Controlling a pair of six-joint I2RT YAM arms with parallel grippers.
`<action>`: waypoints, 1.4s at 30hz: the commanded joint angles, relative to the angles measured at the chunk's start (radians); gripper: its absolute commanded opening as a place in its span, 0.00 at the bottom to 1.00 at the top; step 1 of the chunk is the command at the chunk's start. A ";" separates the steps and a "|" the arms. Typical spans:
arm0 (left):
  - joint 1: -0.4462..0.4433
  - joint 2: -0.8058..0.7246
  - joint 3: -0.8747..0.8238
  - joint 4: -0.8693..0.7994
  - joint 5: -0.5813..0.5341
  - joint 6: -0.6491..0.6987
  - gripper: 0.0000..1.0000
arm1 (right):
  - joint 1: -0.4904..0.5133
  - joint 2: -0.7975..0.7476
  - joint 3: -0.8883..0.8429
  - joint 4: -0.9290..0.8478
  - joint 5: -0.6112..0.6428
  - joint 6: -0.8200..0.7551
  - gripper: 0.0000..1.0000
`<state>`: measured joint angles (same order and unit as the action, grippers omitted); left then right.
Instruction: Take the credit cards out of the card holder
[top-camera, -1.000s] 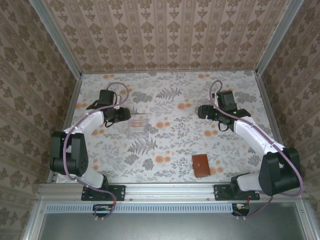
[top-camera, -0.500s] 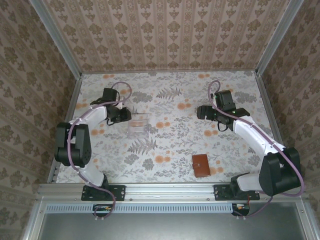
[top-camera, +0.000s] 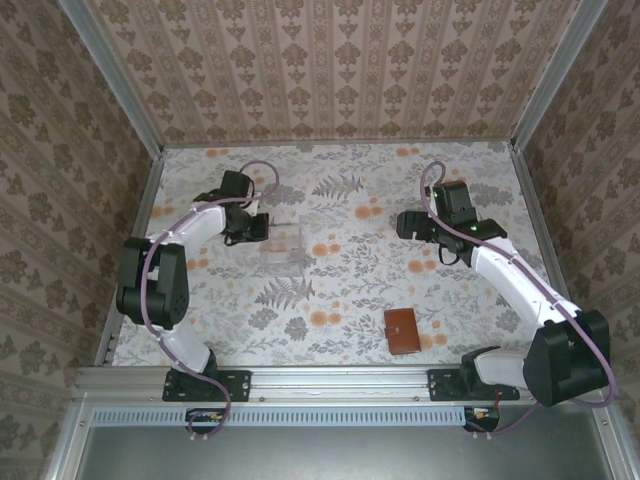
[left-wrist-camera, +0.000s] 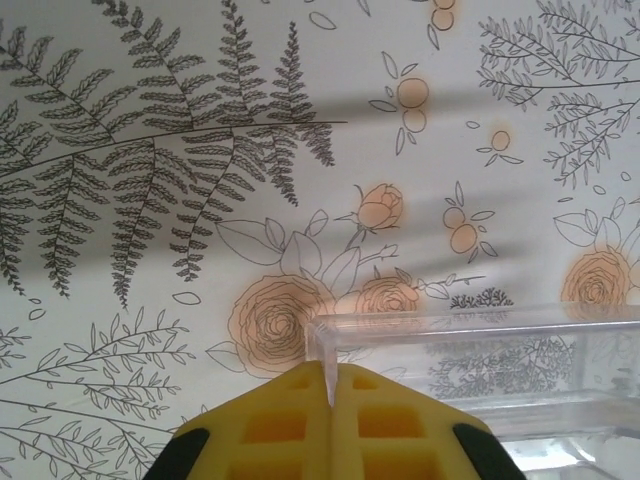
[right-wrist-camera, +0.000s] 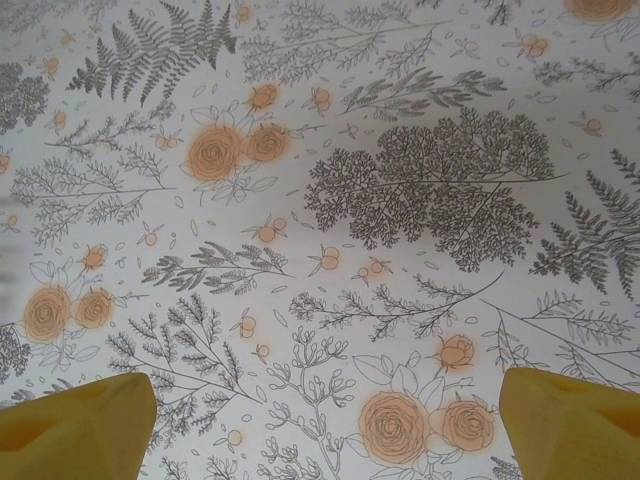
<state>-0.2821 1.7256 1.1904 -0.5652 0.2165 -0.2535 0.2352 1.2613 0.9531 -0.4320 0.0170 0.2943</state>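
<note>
I should keep moving the tray toward the table's middle (top-camera: 338, 228) until it gets there, since my left gripper's fingers hold the clear tray's side (left-wrist-camera: 323, 336) and the way is open.
The card holder (top-camera: 402, 331), a small brown wallet, lies folded shut on the floral table near the front edge, right of centre. The credit cards are hidden. My left gripper (top-camera: 258, 225) is at the back left, and in the left wrist view its yellow fingers (left-wrist-camera: 290, 420) are pressed together on the corner wall of a clear plastic tray (left-wrist-camera: 470, 345). My right gripper (top-camera: 403, 224) hovers at the back right, far from the wallet. Its yellow fingers (right-wrist-camera: 80, 425) stand wide apart over bare tablecloth with nothing between them.
The clear tray (top-camera: 281, 248) sits left of the table's centre, just right of the left gripper. Patterned walls enclose the table on three sides, and a metal rail runs along the front edge where the arm bases are bolted.
The left arm has swung right to the tray's near corner, and its gripper has shut on the tray wall. The right arm has hardly moved.
</note>
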 joint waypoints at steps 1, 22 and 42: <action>-0.028 0.019 0.078 -0.061 -0.044 -0.025 0.05 | 0.008 -0.038 0.033 -0.035 0.033 -0.008 0.91; -0.381 0.492 0.835 -0.402 -0.341 -0.289 0.05 | -0.003 -0.019 0.066 -0.064 0.070 -0.009 0.92; -0.381 0.532 0.823 -0.370 -0.350 -0.351 0.20 | -0.002 -0.023 0.062 -0.069 0.030 -0.014 0.92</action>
<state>-0.6716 2.3028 2.0415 -0.9333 -0.1371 -0.5903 0.2344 1.2427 0.9936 -0.4740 0.0677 0.2878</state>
